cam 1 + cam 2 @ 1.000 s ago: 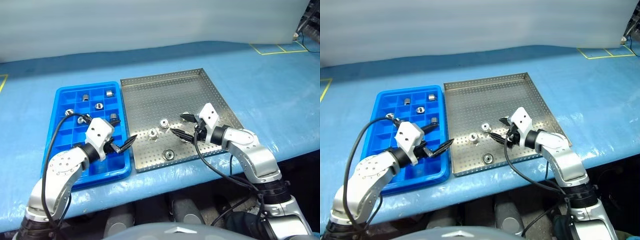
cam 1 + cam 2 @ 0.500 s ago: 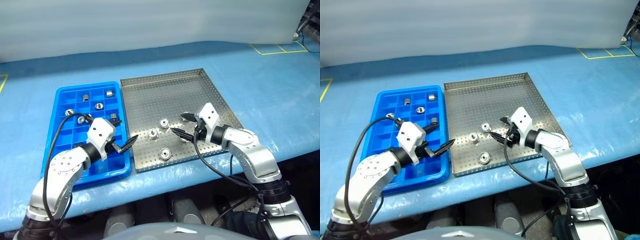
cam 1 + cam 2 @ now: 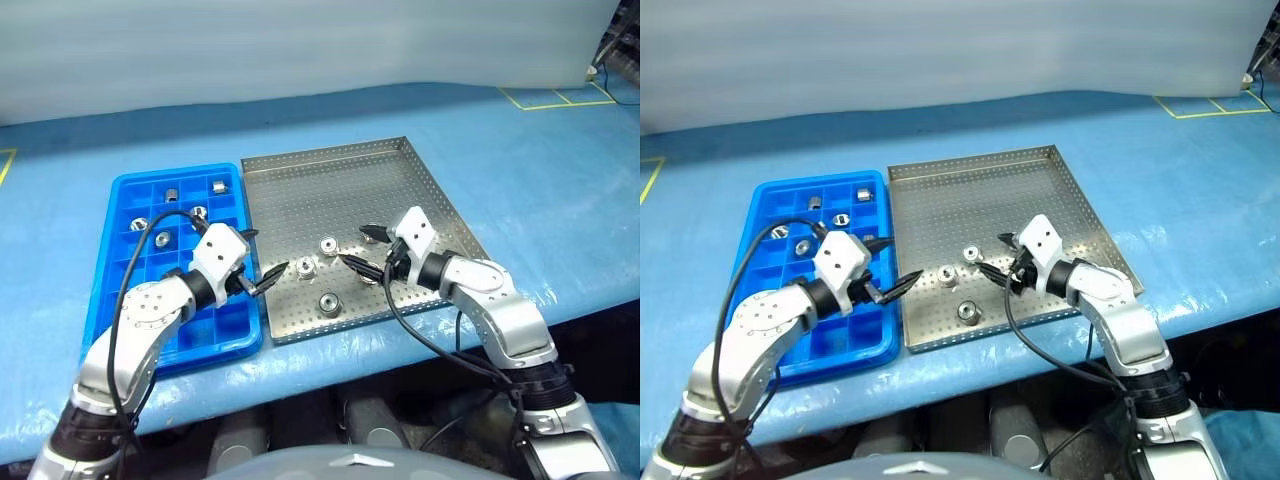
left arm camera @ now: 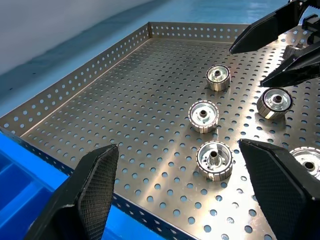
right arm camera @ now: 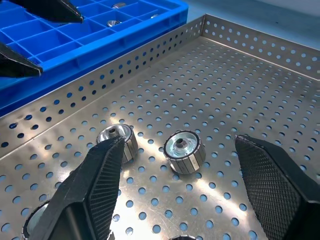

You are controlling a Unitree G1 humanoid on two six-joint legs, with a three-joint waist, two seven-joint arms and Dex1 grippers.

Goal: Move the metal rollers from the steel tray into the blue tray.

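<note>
My left gripper keeps going down over the metal roller [image 3: 306, 267] nearest the blue tray until the open fingers are on either side of its ribbed side [image 4: 216, 175], because this roller stands free in line with them.
The steel tray [image 3: 400, 160] lies mid-table with the blue tray [image 3: 117, 300] against its left side. Several metal rollers [image 3: 328, 244] stand on the steel tray's perforated floor near its front, among them one [image 3: 305, 267] further left and another [image 3: 328, 305] by the front rim. More rollers [image 3: 170, 193] sit in the blue tray's far compartments. My left gripper [image 3: 265, 252] hangs open and empty over the seam between the trays, pointing at the rollers [image 4: 203, 116]. My right gripper [image 3: 354, 245] is open and empty just right of the rollers, low over one [image 5: 184, 151].
The blue-covered table [image 3: 540, 180] extends on all sides of both trays. Yellow tape marks [image 3: 555, 98] lie at the far right. The table's front edge [image 3: 350, 345] runs just behind both arms, and a pale wall [image 3: 300, 40] closes off the back.
My left gripper has swung right, from over the middle of the blue tray's right edge to the steel tray's left rim. The front roller shifted slightly left. The right gripper stayed put.
</note>
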